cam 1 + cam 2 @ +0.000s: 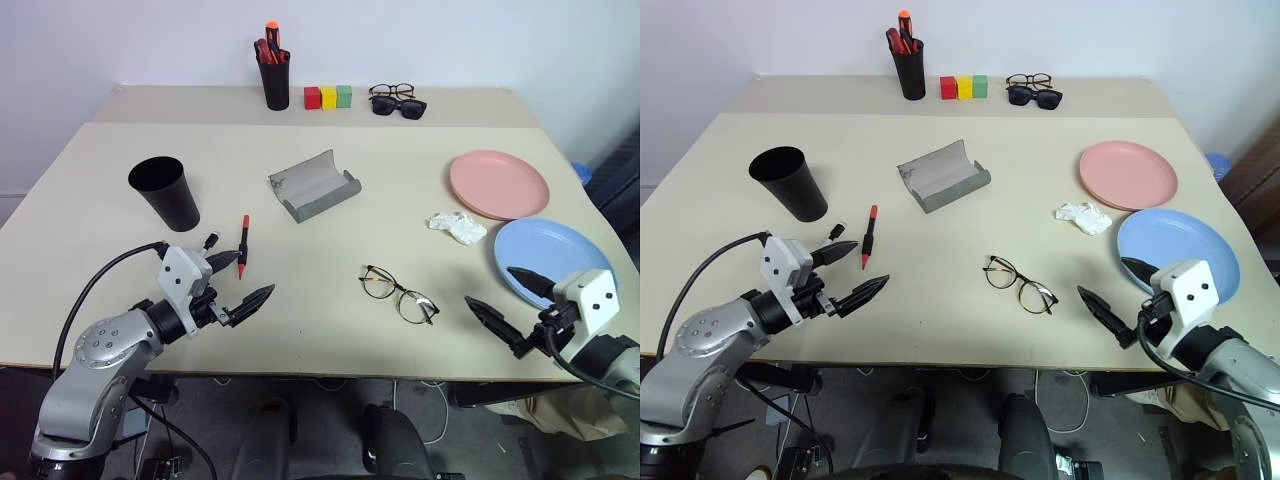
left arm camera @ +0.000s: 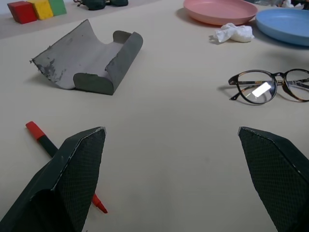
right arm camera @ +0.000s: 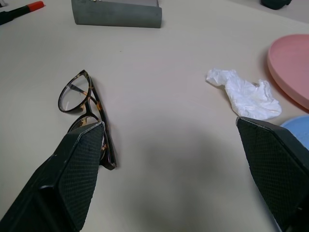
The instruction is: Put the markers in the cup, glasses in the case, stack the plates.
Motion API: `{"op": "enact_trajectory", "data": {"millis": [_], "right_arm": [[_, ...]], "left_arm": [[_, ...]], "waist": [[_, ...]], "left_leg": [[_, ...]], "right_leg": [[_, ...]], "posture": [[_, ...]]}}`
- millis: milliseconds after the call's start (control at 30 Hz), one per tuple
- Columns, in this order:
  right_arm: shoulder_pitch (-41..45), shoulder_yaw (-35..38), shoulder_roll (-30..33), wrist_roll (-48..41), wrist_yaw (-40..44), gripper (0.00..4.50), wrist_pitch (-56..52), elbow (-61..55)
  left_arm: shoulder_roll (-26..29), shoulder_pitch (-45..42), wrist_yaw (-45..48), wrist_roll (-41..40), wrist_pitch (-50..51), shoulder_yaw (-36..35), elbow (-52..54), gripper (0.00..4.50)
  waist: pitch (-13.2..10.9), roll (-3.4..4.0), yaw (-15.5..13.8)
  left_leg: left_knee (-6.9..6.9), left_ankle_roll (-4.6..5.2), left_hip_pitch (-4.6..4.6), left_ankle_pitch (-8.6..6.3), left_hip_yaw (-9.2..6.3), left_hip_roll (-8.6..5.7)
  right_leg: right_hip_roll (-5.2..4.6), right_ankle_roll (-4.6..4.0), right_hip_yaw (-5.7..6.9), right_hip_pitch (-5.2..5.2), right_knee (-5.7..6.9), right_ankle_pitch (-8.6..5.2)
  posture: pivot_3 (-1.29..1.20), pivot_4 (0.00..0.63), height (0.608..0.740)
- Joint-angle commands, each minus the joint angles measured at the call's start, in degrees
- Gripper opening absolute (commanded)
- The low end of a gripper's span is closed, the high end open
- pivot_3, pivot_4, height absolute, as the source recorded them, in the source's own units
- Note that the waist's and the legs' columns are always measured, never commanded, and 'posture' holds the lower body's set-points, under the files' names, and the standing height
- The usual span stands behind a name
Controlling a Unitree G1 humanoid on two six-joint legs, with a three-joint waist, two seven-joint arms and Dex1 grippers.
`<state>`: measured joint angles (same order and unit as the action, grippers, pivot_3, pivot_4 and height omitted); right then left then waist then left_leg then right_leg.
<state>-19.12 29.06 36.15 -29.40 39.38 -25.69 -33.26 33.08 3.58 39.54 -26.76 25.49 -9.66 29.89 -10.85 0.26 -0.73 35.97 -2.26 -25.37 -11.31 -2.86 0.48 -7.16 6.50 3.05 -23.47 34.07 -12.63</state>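
Note:
I should expect another marker hidden behind my left gripper to lift for the cup, because a small black end (image 1: 211, 241) sticks out there.
A black marker (image 1: 243, 245) with red ends lies flat on the table, just right of the black cup (image 1: 165, 192). My left gripper (image 1: 256, 273) hovers open right in front of the marker, touching nothing. The grey case (image 1: 314, 185) lies open mid-table. The thin-framed glasses (image 1: 398, 293) rest folded near the front edge. Right of them my right gripper (image 1: 488, 285) stands open and empty, beside the blue plate (image 1: 552, 260). The pink plate (image 1: 498, 184) sits separately behind the blue one.
A crumpled white tissue (image 1: 457, 226) lies between the plates and the glasses. At the back stand a pen holder (image 1: 274, 85) with pens, three coloured blocks (image 1: 328, 97), and sunglasses with another pair of spectacles (image 1: 397, 101). A small black item (image 1: 211, 240) lies left of the marker.

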Motion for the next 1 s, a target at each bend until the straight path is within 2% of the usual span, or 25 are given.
{"op": "enact_trajectory", "data": {"millis": [33, 333, 1000], "right_arm": [[0.1, 0.1, 0.4, 0.4, 0.8, 4.46, 1.9, 0.6], [1.8, -1.6, 0.7, 1.4, 2.2, 4.46, 4.4, 3.6], [8.5, -6.3, 3.2, 0.9, 2.9, 4.46, 1.8, 4.0]], "left_arm": [[-0.1, 0.0, -0.5, -0.2, -1.0, 0.2, 2.3, 4.50], [-0.8, -1.4, -2.2, -0.4, -0.6, 1.1, 2.1, 4.50], [-2.8, -3.3, -9.6, 2.1, 1.1, 3.1, 3.2, 4.50]], "waist": [[0.0, 0.00, 0.0], [0.0, 0.00, 0.0], [0.0, -0.02, -0.1]], "left_leg": [[0.00, 0.00, 0.00, 0.00, 0.00, 0.00], [0.00, 0.00, 0.00, 0.00, 0.02, 0.00], [0.03, 0.08, 0.01, 0.05, 0.04, 0.02]], "right_leg": [[0.00, 0.00, 0.00, 0.00, 0.00, 0.00], [0.00, 0.00, 0.00, 0.00, 0.00, 0.00], [0.03, -0.06, 0.00, 0.00, 0.06, 0.04]], "posture": [[0.00, 0.150, 0.740], [0.00, 0.150, 0.740], [0.00, 0.150, 0.740]]}}
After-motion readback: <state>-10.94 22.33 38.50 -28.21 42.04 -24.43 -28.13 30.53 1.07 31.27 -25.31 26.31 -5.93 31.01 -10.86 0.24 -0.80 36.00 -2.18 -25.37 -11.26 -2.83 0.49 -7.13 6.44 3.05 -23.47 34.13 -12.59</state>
